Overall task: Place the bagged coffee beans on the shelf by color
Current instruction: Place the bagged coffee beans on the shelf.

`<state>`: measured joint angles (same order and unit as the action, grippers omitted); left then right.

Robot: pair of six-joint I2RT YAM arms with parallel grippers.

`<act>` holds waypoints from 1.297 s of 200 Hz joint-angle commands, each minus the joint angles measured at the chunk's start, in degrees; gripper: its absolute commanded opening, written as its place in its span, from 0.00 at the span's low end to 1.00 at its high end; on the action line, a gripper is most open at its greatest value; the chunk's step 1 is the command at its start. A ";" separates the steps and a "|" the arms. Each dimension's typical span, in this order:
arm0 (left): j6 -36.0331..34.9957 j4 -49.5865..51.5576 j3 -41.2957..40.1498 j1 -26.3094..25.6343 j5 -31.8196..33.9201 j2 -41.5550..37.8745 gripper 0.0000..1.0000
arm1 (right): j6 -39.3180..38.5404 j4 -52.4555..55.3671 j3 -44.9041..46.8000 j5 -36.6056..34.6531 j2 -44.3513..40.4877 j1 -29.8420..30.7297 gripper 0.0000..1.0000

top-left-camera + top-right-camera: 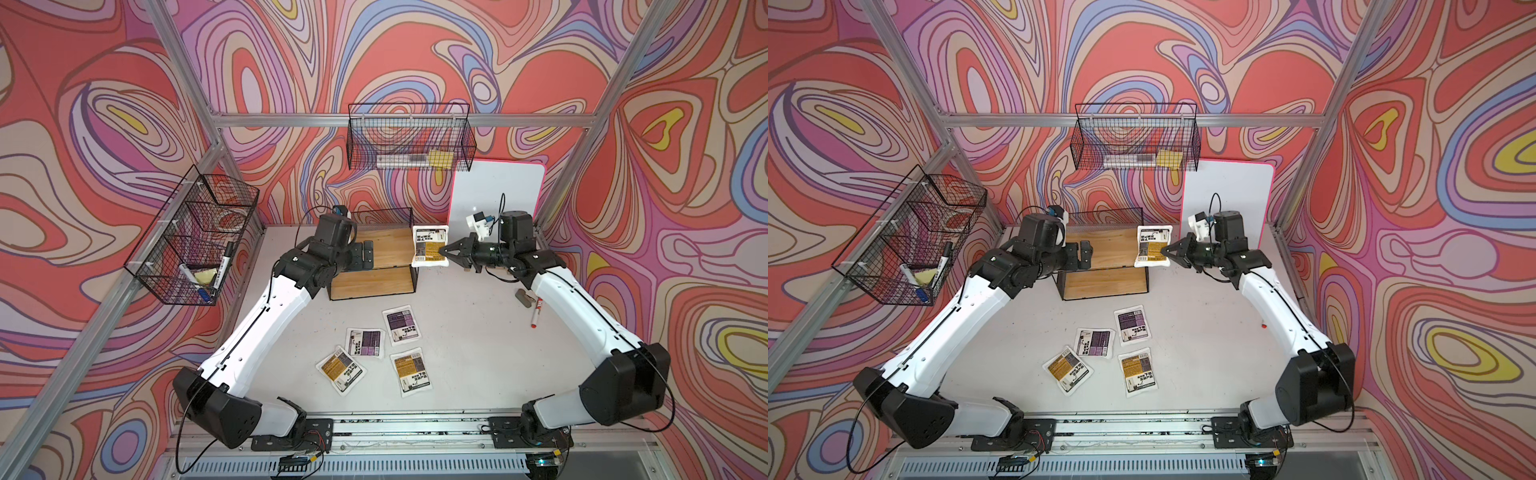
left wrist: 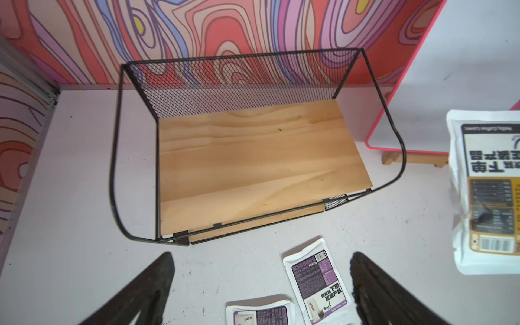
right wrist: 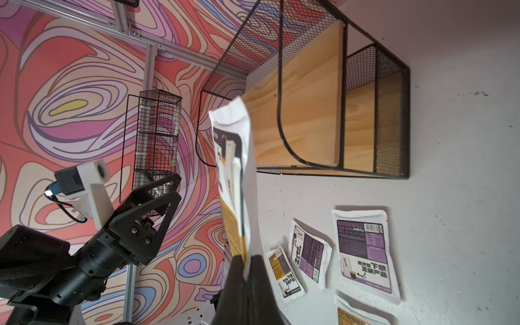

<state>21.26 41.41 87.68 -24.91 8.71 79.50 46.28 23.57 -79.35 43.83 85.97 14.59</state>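
My right gripper is carrying the bag, and the orange-yellow bag's loose edge (image 1: 415, 246) faces the empty upper board. My right gripper should keep bringing the bag over until it lies at the upper board's far end (image 2: 197, 165).
The shelf (image 1: 376, 286) (image 2: 253, 157) stands at the back of the table, both wooden boards bare. My right gripper (image 1: 442, 250) (image 3: 247, 259) is shut on an orange-yellow coffee bag (image 1: 428, 245) (image 3: 233, 168), held upright at the shelf's right end. My left gripper (image 1: 365, 255) (image 2: 261, 260) hangs open and empty over the upper board's left part. On the table in front lie two purple bags (image 1: 401, 324) (image 1: 365, 341) and two orange-yellow bags (image 1: 340, 370) (image 1: 411, 372). In both top views the held bag (image 1: 1152, 245) sits beside the upper board.
A whiteboard (image 1: 498, 195) leans on the back wall behind my right arm. One black wire basket (image 1: 409, 139) hangs on the back rail and another wire basket (image 1: 195, 237) on the left rail. A red marker (image 1: 536, 311) and a grey block (image 1: 524, 297) lie at the right.
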 commanded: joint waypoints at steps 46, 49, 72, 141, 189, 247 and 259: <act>3.20 2.85 0.60 12.77 -4.28 -2.25 0.99 | 3.62 -5.24 -15.04 -3.85 13.84 9.72 0.00; 3.47 2.72 0.50 13.30 -4.60 -2.18 0.99 | 3.78 -5.25 -15.51 -3.94 14.42 10.08 0.00; 3.53 2.45 -0.46 15.21 -4.77 -2.19 0.99 | 4.33 -5.25 -19.61 -5.61 19.73 12.59 0.00; 6.82 2.27 -5.35 17.76 -5.11 -3.12 0.99 | 6.80 -4.78 -30.88 -7.83 33.16 17.80 0.00; 9.50 1.15 -9.46 18.15 -3.99 -4.82 0.99 | 8.86 -4.65 -37.30 -9.60 41.11 19.19 0.00; 11.20 -0.01 -12.79 18.22 -2.60 -6.64 0.99 | 12.21 -4.68 -45.20 -9.59 49.14 20.22 0.00; 11.45 0.08 -13.14 18.20 -2.64 -6.73 0.99 | 12.82 -4.50 -46.58 -9.47 50.49 20.48 0.00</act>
<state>31.59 42.22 75.48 -7.09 5.04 73.82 57.28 19.27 -122.41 34.87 133.88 34.09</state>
